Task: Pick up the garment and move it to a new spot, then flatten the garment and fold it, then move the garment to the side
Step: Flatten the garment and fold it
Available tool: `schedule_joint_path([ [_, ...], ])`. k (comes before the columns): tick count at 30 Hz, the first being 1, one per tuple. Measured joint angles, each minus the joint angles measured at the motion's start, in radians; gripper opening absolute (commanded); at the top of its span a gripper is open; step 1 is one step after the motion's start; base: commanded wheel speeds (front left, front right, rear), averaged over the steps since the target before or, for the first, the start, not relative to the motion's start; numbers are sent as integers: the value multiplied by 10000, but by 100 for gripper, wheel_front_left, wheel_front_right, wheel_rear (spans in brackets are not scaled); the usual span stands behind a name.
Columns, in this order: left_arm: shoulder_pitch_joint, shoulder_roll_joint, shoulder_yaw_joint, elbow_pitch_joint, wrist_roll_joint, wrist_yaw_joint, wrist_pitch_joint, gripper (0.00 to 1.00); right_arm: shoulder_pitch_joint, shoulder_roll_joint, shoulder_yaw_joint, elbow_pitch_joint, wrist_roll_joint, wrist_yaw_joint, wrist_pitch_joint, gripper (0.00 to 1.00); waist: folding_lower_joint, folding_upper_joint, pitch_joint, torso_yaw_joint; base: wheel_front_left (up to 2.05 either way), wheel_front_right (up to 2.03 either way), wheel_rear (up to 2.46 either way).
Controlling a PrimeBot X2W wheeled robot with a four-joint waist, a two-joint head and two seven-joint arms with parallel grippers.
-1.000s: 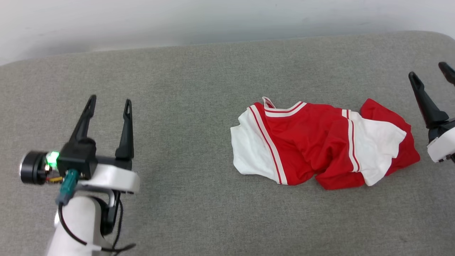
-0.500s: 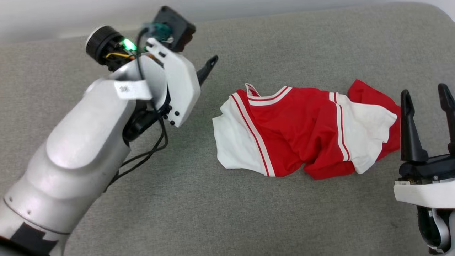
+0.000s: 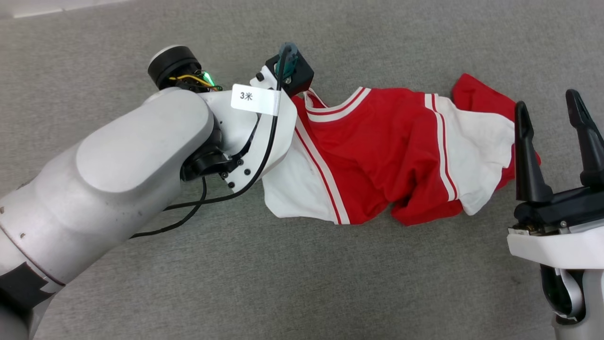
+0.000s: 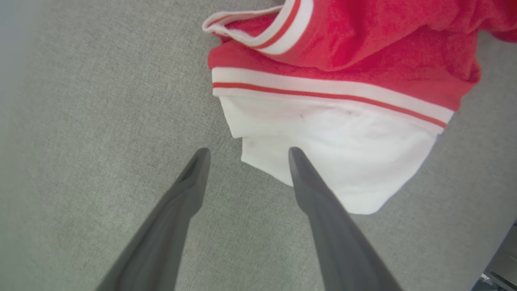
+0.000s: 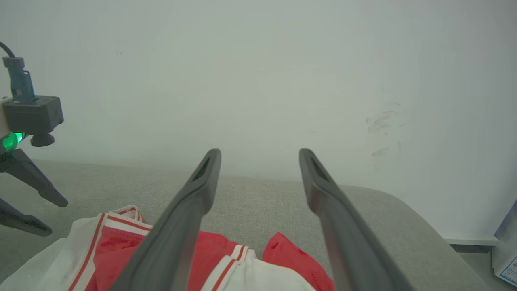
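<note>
Red cloth (image 3: 482, 96) sticks out from beneath the white sleeve, so the garment's bunched red body (image 3: 385, 150) will fall open long when the robot lifts both sleeves.
The garment (image 3: 387, 151) lies crumpled on the grey surface: a red body, white sleeves at both ends and striped trim; its lettering is hidden. My left forearm reaches across from the left, and its wrist covers the garment's left end in the head view. In the left wrist view the left gripper (image 4: 247, 155) is open just above the left white sleeve (image 4: 343, 161), one fingertip over the sleeve's edge and the other over bare fabric. My right gripper (image 3: 546, 101) stands open beside the garment's right end, holding nothing. The right wrist view looks over the garment (image 5: 117, 246) between the right gripper's (image 5: 260, 153) fingers and shows the left gripper (image 5: 54, 217) beyond.
A grey fabric-covered surface (image 3: 283, 283) carries everything, with wide bare areas in front and to the left. A pale wall (image 5: 258, 60) rises behind it. The surface's rounded right corner (image 5: 404, 210) drops to a floor with a box edge (image 5: 507, 262). A black cable (image 3: 188, 212) hangs from my left wrist.
The head camera has tipped down and forward. My left arm swung up and right to the garment's left sleeve. My right gripper came in to its right end. The garment keeps its shape.
</note>
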Motion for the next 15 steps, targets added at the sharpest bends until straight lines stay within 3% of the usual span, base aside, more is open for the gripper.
schedule_joint_path([
  [11, 547, 267, -320, -59, 182, 13, 945, 100, -349, 184, 324, 75, -173, 0, 2, 100, 0, 0, 610, -537, 0, 0, 0],
  [12, 583, 297, -293, -153, 251, 15, 976, 53, -361, 190, 311, 82, -173, 0, 2, 100, 0, 0, 630, -556, 0, 0, 0],
  [13, 620, 320, -286, -240, 339, 19, 974, 0, -361, 190, 288, 111, -173, 0, 2, 100, 0, 0, 624, -552, 0, 0, 0],
  [15, 702, 339, -328, -422, 506, 23, 826, 0, -361, 186, 238, 157, -178, 0, 2, 100, 0, 0, 567, -508, 0, 0, 0],
])
